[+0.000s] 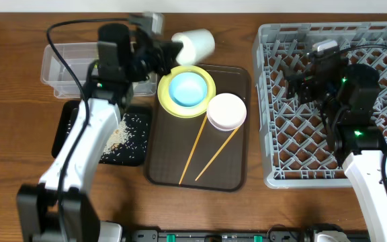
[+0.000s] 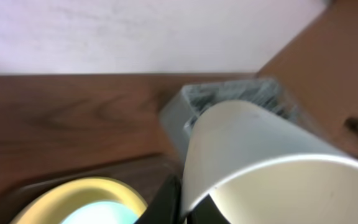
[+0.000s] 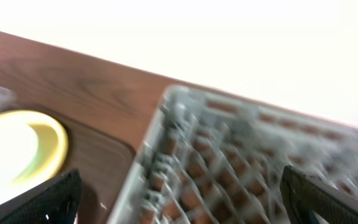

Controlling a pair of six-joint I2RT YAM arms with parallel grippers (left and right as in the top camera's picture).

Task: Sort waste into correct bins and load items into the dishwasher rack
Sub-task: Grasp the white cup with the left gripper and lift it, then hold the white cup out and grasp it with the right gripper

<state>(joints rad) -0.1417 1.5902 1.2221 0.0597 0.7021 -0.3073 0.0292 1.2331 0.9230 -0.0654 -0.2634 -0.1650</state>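
My left gripper is holding the small pale cup (image 1: 194,47), but the grey rack is on my right arm's side, so my right gripper should grab the cup's loose end (image 1: 209,44) and load the cup.
My left gripper (image 1: 170,50) is shut on the rim of the small pale cup (image 1: 195,45), held on its side above the back edge of the brown tray; the cup fills the lower right of the left wrist view (image 2: 253,162). The yellow plate (image 1: 167,89) holds the light-blue bowl (image 1: 187,89). A white bowl (image 1: 226,111) and two chopsticks (image 1: 210,154) lie on the brown tray. Rice grains (image 1: 127,138) lie in the black tray (image 1: 65,124). The clear tub (image 1: 62,67) stands at the back left. My right gripper (image 3: 179,199) is open and empty over the grey rack (image 1: 334,101). The wrapper and tissue are out of view.
The dark-brown serving tray (image 1: 237,171) lies mid-table between the black tray and the rack. The rack's left edge shows in the right wrist view (image 3: 160,143), with the yellow plate (image 3: 48,143) to its left.
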